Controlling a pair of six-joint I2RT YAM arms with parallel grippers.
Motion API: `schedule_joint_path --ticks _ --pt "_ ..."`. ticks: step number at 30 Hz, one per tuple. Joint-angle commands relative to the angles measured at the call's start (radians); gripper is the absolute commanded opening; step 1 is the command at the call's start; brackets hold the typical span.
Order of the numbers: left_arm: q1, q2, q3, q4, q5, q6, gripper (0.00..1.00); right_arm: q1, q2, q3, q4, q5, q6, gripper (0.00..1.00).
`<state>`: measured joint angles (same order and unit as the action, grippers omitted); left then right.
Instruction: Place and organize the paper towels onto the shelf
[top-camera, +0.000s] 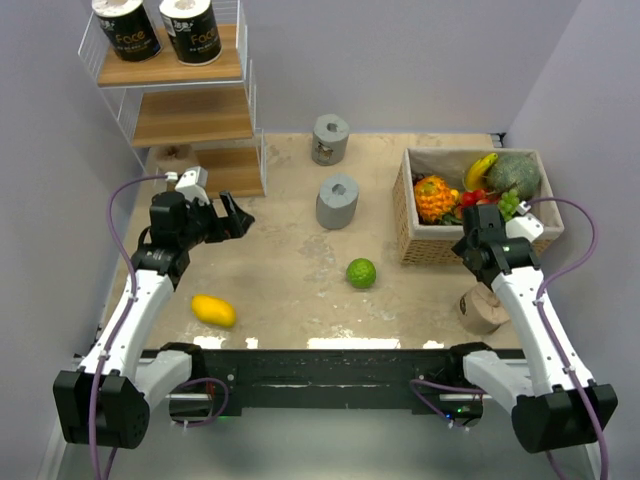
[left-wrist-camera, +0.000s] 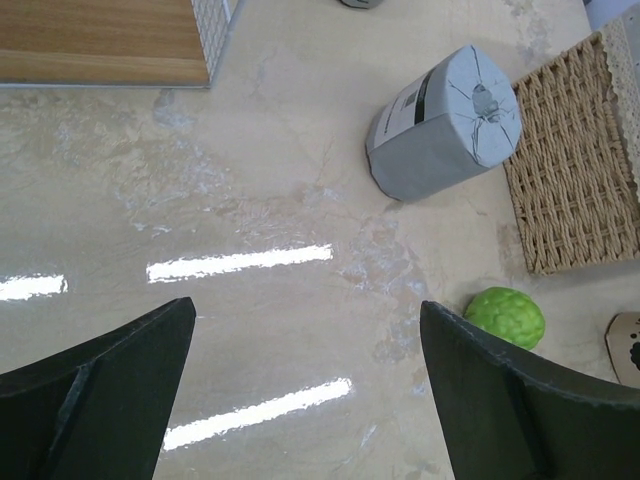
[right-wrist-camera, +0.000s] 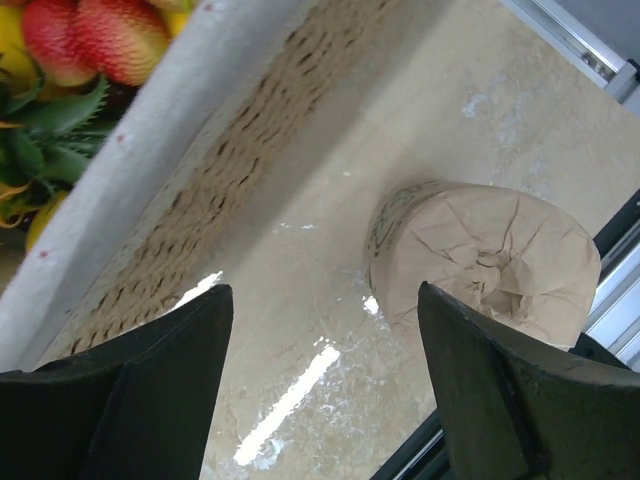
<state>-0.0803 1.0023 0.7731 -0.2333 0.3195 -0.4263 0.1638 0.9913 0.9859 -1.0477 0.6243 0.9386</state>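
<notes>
The tan roll's core (right-wrist-camera: 503, 284) points up and the roll's side (right-wrist-camera: 390, 240) is clear of the basket, so the robot's right gripper should continue down until one of its fingers goes into the roll's core.
The shelf (top-camera: 190, 118) stands at the far left, with two black-wrapped rolls (top-camera: 127, 28) (top-camera: 191, 28) on its top board. A tan roll (top-camera: 172, 153) shows partly on the lowest board. Two grey rolls stand on the table, one far (top-camera: 330, 138) and one nearer (top-camera: 337, 201). The nearer one also shows in the left wrist view (left-wrist-camera: 445, 120). My left gripper (top-camera: 235, 215) (left-wrist-camera: 305, 330) is open and empty, in front of the shelf. My right gripper (top-camera: 474, 252) (right-wrist-camera: 325, 300) is open and empty above the table. It is between the basket and another tan roll (top-camera: 483, 308) (right-wrist-camera: 490, 260).
A wicker basket (top-camera: 420, 245) (right-wrist-camera: 200, 170) (left-wrist-camera: 575, 160) of fruit stands at the right. A green fruit (top-camera: 361, 272) (left-wrist-camera: 508, 316) lies mid-table and a yellow oval fruit (top-camera: 214, 310) at the near left. Walls close in on the left and right.
</notes>
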Motion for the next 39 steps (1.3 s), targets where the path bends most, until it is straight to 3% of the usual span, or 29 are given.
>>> schedule_joint_path --ticks 1,18,39 --pt "-0.004 -0.050 0.002 -0.004 -0.058 0.003 0.99 -0.076 -0.002 -0.033 0.026 -0.009 0.022 0.80" --pt "-0.018 -0.080 -0.012 0.011 -0.117 0.029 0.93 -0.187 0.018 -0.153 0.147 -0.018 -0.037 0.83" --pt "-0.022 -0.062 -0.023 0.023 -0.085 0.021 0.93 -0.190 0.041 -0.168 0.048 0.002 0.091 0.81"
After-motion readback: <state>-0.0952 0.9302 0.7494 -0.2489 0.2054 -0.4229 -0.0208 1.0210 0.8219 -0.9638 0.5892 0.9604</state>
